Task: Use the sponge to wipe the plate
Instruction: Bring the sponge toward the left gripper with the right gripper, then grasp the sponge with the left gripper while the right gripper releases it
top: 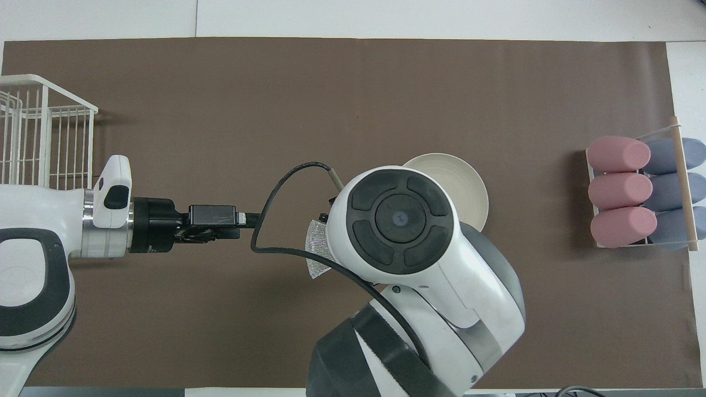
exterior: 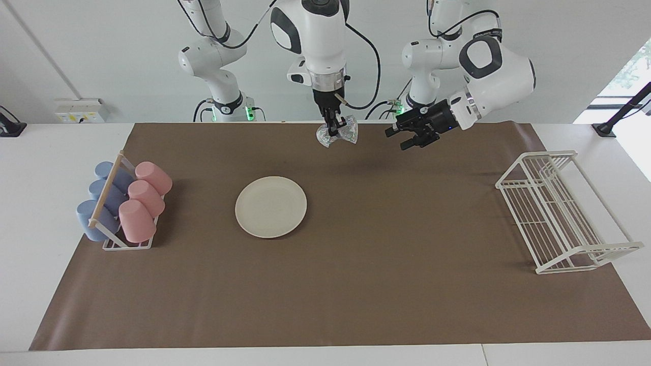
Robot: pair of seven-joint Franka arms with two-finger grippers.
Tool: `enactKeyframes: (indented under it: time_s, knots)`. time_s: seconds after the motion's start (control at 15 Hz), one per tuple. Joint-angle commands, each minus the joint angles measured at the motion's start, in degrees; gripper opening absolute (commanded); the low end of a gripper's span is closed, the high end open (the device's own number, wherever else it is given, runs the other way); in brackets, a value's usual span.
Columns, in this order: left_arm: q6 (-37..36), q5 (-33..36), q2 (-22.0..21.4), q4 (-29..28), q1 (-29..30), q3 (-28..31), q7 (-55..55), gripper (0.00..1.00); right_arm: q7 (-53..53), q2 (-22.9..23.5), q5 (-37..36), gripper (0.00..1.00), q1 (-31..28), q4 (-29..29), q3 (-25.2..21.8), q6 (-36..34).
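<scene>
The sponge (exterior: 349,130) is in my right gripper, far from the white wire dish rack (exterior: 568,213). My left gripper should therefore take the sponge and bring it to the rack.
The cream-white plate (exterior: 271,207) lies flat on the brown mat, toward the right arm's end of the middle; in the overhead view the right arm hides most of the plate (top: 463,182). My right gripper (exterior: 333,130) points straight down, shut on the silvery glittery sponge (exterior: 339,135), and holds it in the air over bare mat, well clear of the plate. In the overhead view only an edge of the sponge (top: 317,255) shows under the arm. My left gripper (exterior: 398,139) is open and empty, held level in the air over the mat beside the sponge; it also shows in the overhead view (top: 248,220).
A cup rack (exterior: 127,208) with pink and blue cups lying on their sides stands at the right arm's end of the mat (top: 640,193). A white wire dish rack (exterior: 559,213) stands at the left arm's end (top: 38,132).
</scene>
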Motion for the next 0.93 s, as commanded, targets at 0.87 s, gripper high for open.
enactKeyframes:
  time_s: [0.87]
  knots:
    - [-0.9, -25.3, 0.2, -6.8, -9.0, 0.5, 11.8, 1.0, 1.5, 0.0, -1.1, 0.0, -0.2, 0.2, 0.3, -0.7]
